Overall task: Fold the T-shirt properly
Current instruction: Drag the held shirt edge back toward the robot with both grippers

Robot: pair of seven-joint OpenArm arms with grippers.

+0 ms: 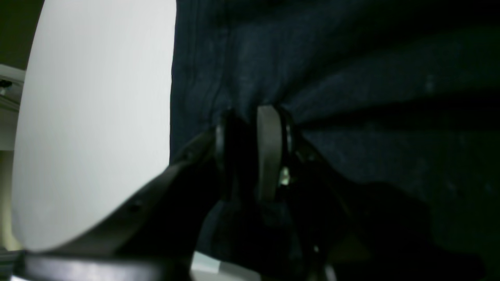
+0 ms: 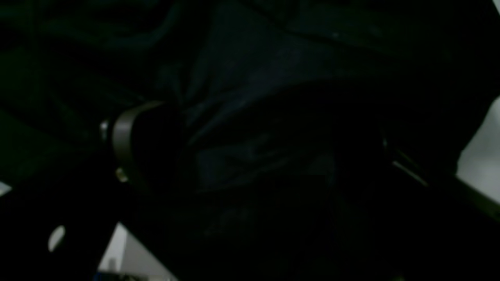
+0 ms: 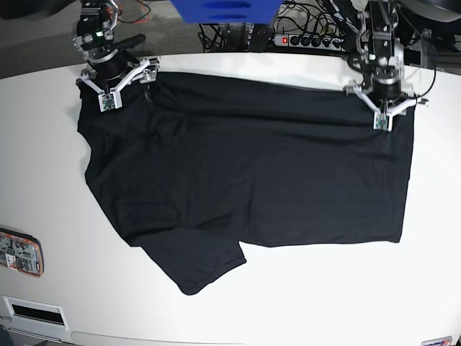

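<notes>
The near side of the black T-shirt lies in loose creases (image 3: pixel 170 124) close to my right gripper. I should pull both of its near corners back toward my base (image 3: pixel 209 58) before I fold it.
The black T-shirt (image 3: pixel 245 166) lies spread on the white table (image 3: pixel 317 288), with one sleeve pointing toward the near edge. My left gripper (image 3: pixel 382 108) holds the shirt's far right corner up above the table. In the left wrist view the gripper (image 1: pixel 254 113) has its fingers close together, pinching a bunch of the dark cloth (image 1: pixel 351 78), and folds radiate from the tips. My right gripper (image 3: pixel 115 88) is at the shirt's far left corner. In the dark right wrist view the gripper (image 2: pixel 254 125) has its fingers (image 2: pixel 123 144) wide apart, with cloth (image 2: pixel 250 70) lying between them.
A small flat device (image 3: pixel 19 252) lies at the table's left edge, and a white label (image 3: pixel 32 311) is at the near right corner. A blue box (image 3: pixel 223 9), a power strip (image 3: pixel 302 40) and cables sit past the table's far edge.
</notes>
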